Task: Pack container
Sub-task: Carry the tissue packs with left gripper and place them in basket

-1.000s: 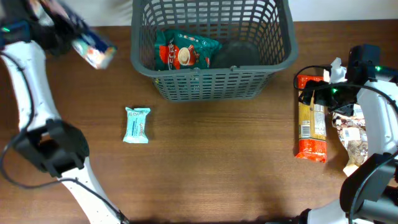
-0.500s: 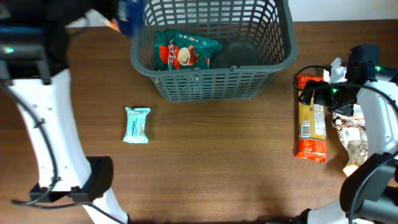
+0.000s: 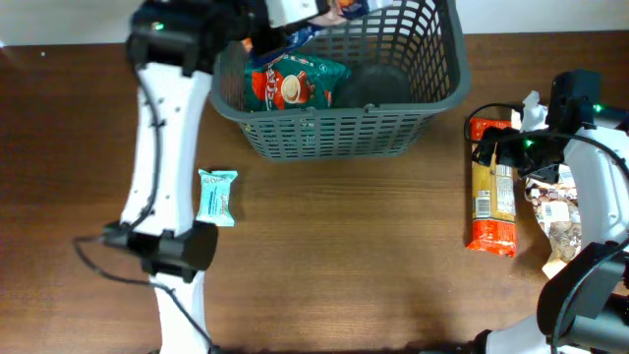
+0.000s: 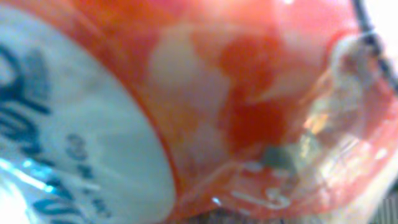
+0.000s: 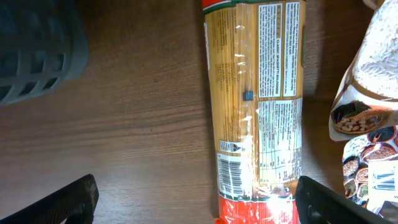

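The tissue package is over the container's opening and has room beside the green and red snack bag, so I'll keep my left gripper moving inward and release there.
The dark grey lattice container stands at the back middle of the table. It holds a green and red snack bag. My left gripper is over the container's back left corner, shut on an orange, white and blue tissue package. That package fills the left wrist view and hides the fingers. My right gripper is open above a long spaghetti pack. In the right wrist view its fingers are spread wide on either side of the pack.
A teal snack bar lies on the table left of centre. A bag printed with beans lies at the right edge, beside the spaghetti pack; it also shows in the right wrist view. The container's corner shows there too.
My left arm has swung right from the table's far left, carrying the tissue package to above the container's back left corner. The right arm has not moved.
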